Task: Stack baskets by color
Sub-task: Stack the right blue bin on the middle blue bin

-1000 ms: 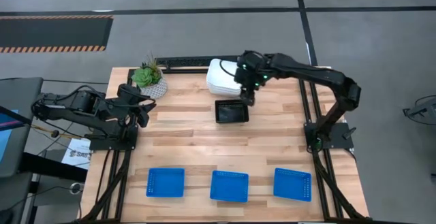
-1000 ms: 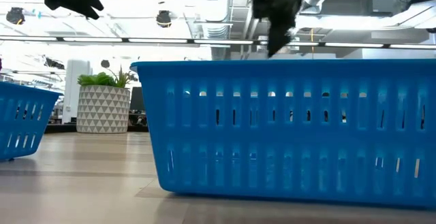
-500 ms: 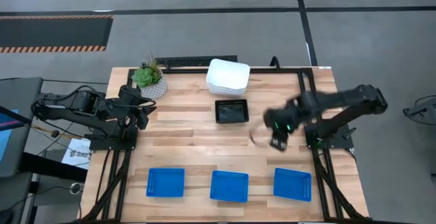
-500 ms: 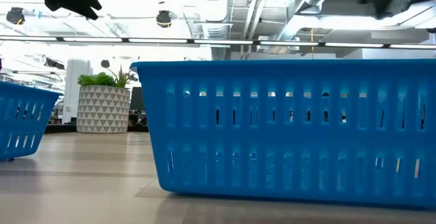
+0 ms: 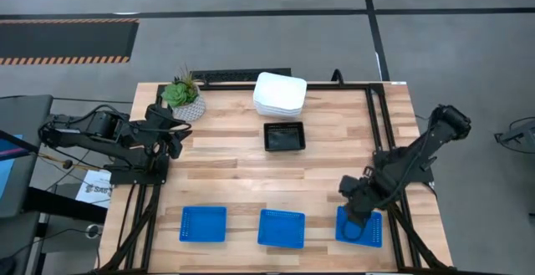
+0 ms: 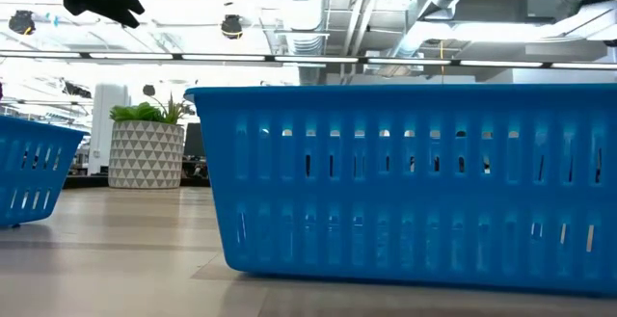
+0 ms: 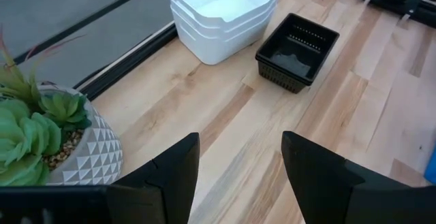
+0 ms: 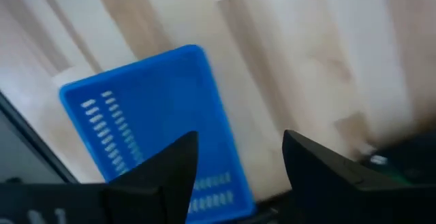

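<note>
I expect the middle blue basket to slide a little when I push another blue basket into it, because the middle basket is empty and has open wood next to it.
Three white baskets sit nested in one stack at the table's far edge; the stack also shows in the left wrist view. A black mesh basket stands on the wood just in front of it. Three blue baskets stand apart in a row along the near edge. My right gripper hangs open over the right blue basket, pointing down, with nothing between its fingers. My left gripper waits open, raised at the far left near the plant.
A green potted plant in a patterned pot stands at the far left corner, close to my left gripper. Bare wood lies between the far baskets and the blue row. In the low view the middle blue basket blocks most of the table.
My right gripper has swung from beside the white stack and black basket at the far middle toward the table's near right, turning as it went and sinking a little. It now hangs over the right blue basket. No basket has moved.
</note>
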